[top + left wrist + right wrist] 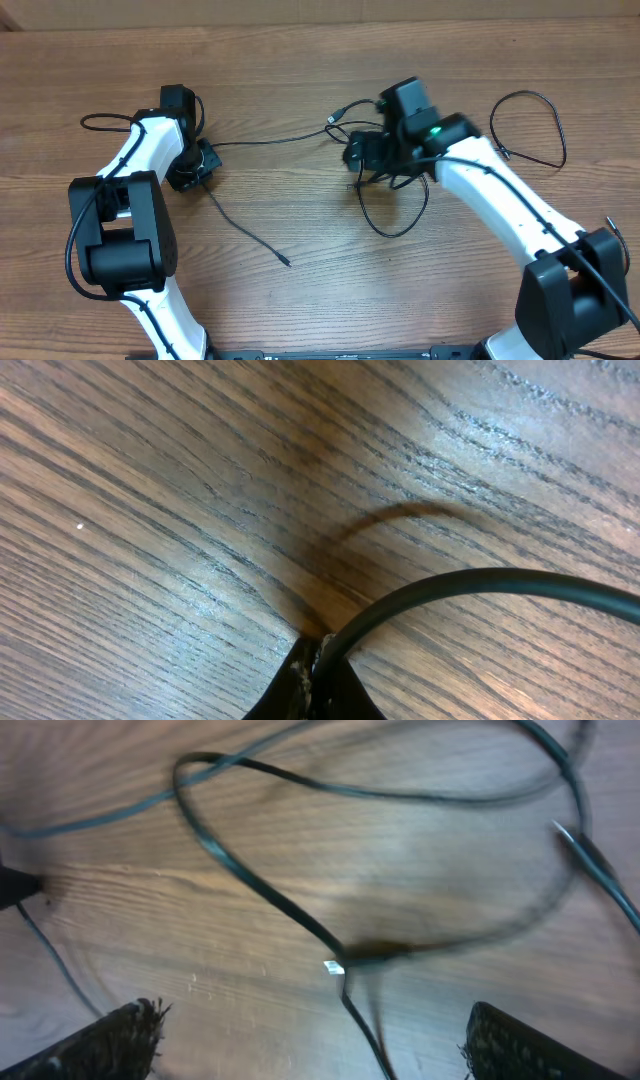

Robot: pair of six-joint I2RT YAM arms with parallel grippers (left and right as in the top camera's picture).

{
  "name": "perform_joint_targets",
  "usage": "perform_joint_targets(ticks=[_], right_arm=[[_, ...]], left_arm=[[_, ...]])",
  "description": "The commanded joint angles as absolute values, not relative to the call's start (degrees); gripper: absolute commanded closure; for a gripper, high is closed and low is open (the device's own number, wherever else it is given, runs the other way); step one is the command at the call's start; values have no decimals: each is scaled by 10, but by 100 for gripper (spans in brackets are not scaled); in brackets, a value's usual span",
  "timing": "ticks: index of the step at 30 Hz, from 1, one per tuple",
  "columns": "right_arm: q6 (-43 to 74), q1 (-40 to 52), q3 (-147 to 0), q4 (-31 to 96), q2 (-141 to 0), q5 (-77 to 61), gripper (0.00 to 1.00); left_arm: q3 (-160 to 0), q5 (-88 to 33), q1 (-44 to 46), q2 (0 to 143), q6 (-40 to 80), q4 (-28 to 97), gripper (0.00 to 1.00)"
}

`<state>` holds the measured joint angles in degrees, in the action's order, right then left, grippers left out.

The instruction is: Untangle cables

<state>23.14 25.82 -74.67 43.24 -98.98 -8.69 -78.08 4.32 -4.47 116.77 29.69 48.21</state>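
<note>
I expect the black cable (460, 582) to keep a rounded arc when I carry it with my left gripper, since it bows smoothly above its shadow (400, 513).
A thin black cable (270, 140) runs across the table from my left gripper (193, 166) to a plug tip (336, 118). Another stretch trails down to a free end (286, 262). In the left wrist view my left gripper (318, 665) is shut on this cable (470, 582), low over the wood. My right gripper (362, 155) hovers over tangled cable loops (395, 222). In the right wrist view it (325, 1040) is open, and a cable strand (352, 1005) with a small silvery tip (333, 967) lies between the fingers, not gripped.
A separate black cable loop (548, 115) lies at the far right of the wooden table (300, 300). A thicker black wire (100, 122) loops beside the left arm. Both arm bases stand at the front corners.
</note>
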Motion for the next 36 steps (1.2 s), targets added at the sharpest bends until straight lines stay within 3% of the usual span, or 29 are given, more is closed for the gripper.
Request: perform_joint_targets(ticks=[1, 8, 16, 20, 25, 36], right_arm=[[220, 279, -710, 376, -991, -25, 3], [222, 288, -666, 243, -992, -25, 12], [222, 288, -632, 148, -992, -24, 12], [226, 288, -605, 117, -1009, -4, 28], [226, 288, -600, 95, -1047, -1, 38], [226, 288, -600, -7, -1049, -31, 38]], left_arm=[[-758, 44, -41, 1197, 304, 474, 95], [-758, 44, -41, 1197, 305, 473, 95], [-758, 44, -41, 1197, 305, 473, 94], [-758, 44, -41, 1197, 305, 473, 94], [-757, 31, -41, 1197, 304, 473, 94], [-732, 31, -41, 1197, 304, 441, 92]])
